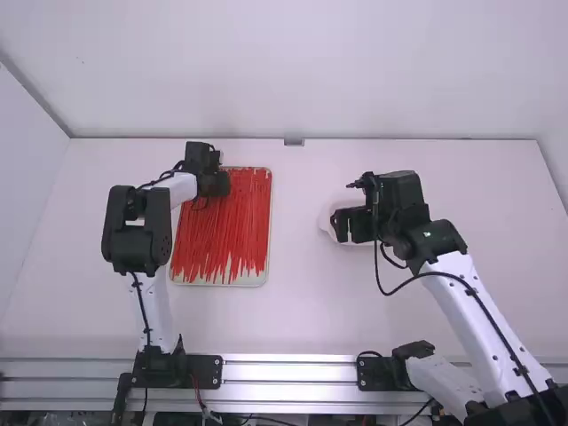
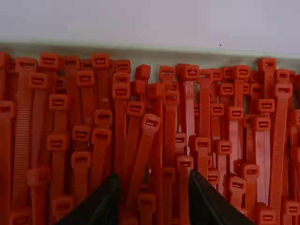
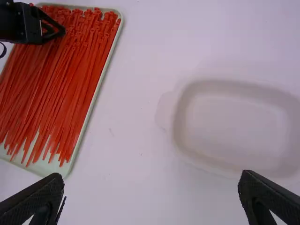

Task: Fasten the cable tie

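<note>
The red cable tie has a thin strap (image 2: 139, 164) and a slotted head (image 2: 151, 122), so its strap will bend around into a loop when I thread it.
A pile of red cable ties (image 1: 222, 231) lies on a pale tray (image 1: 267, 232) left of the table's middle. My left gripper (image 1: 206, 185) hangs low over the far left end of the pile. In the left wrist view it is open (image 2: 152, 201), its fingers straddling a few tie heads (image 2: 150, 123) with nothing gripped. In the right wrist view the ties (image 3: 51, 89) and the left gripper (image 3: 33, 26) show too. My right gripper (image 1: 353, 224) is wide open (image 3: 150, 204) above an empty white dish (image 3: 229, 126).
The white dish (image 1: 334, 222) sits right of the tray with a strip of bare table (image 3: 136, 122) between them. The back wall (image 2: 150, 23) rises just past the tray's far edge. The table's front is bare.
</note>
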